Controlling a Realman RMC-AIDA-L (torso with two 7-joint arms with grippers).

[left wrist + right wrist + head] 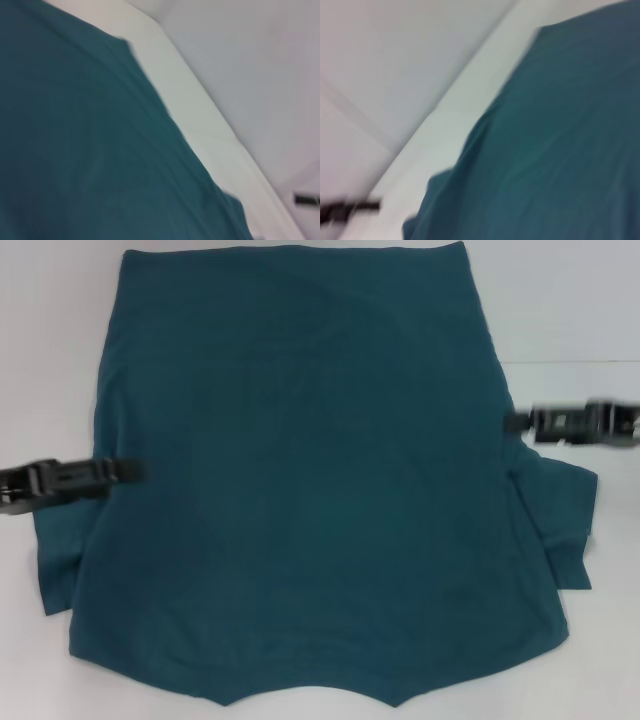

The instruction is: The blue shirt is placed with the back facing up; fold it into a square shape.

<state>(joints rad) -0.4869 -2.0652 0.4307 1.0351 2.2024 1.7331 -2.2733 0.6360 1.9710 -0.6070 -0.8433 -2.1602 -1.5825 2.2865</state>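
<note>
The sleeve next to my left gripper sticks out flat beyond the shirt's body, so I should keep going to its outer edge until the fingers close there.
The blue shirt lies spread flat on the white table, plain side up, its neckline at the near edge and its hem at the far edge. Both short sleeves stick out at the near corners. My left gripper reaches in from the left, its tip over the shirt's left edge just above the sleeve. At the right edge, my right gripper has its tip touching or just beside the cloth. The left wrist view shows the shirt from close by, and so does the right wrist view, with shirt filling about half its frame.
Bare white table shows beyond the hem and to the right. The table's edge runs beside the shirt, with a pale wall behind. The other arm's dark gripper shows far off in each wrist view.
</note>
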